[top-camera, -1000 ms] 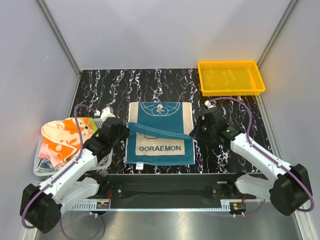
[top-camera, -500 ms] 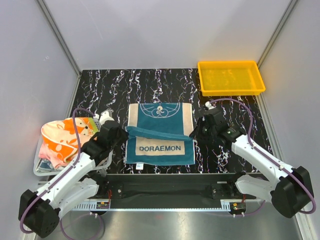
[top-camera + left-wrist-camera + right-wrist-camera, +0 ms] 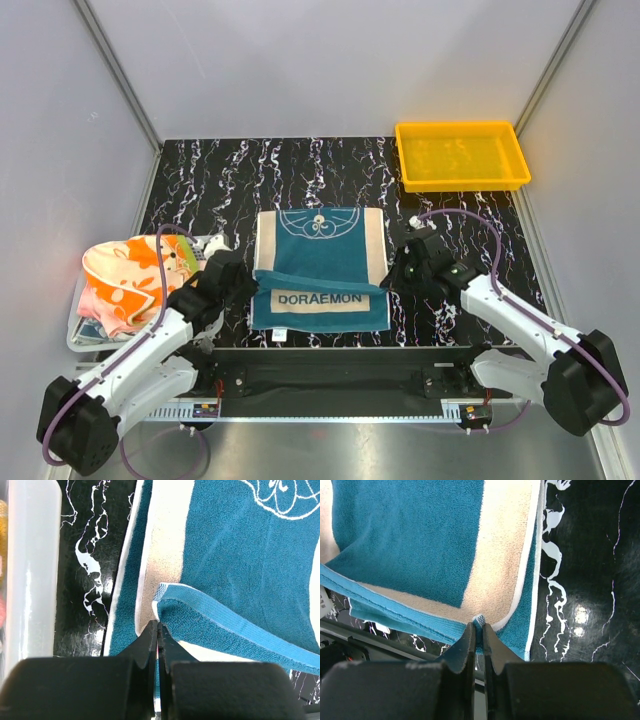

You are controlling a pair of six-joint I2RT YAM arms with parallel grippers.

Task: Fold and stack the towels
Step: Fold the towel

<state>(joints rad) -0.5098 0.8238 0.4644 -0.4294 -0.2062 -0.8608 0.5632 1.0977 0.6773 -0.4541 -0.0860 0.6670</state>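
Note:
The upper layer's corner point(image 3: 501, 622) in my right gripper is inside the lower layer, so next I put it down and pull it out over the lower layer's corner point(image 3: 387, 327).
A teal towel point(image 3: 320, 240) with cream side bands and the word DORAEMON lies flat in the middle of the black marbled table. Its far edge is lifted and drawn back over it as a raised band. My left gripper point(image 3: 250, 273) is shut on that edge's left corner, seen in the left wrist view point(image 3: 158, 628) over the towel point(image 3: 240, 555). My right gripper point(image 3: 393, 272) is shut on the right corner, seen in the right wrist view point(image 3: 479, 627) over the towel point(image 3: 410, 530). An orange-and-cream towel point(image 3: 125, 275) and a pale pink one point(image 3: 98, 305) lie heaped at the left.
The heaped towels sit in a white mesh basket point(image 3: 82, 343) at the table's left edge; its rim shows in the left wrist view point(image 3: 30, 570). A yellow plastic tray point(image 3: 460, 155) stands at the back right. Grey walls enclose the table.
Both grippers have moved toward the near edge with the towel's far edge held between them. The lifted band now lies lower over the towel, just above the DORAEMON lettering.

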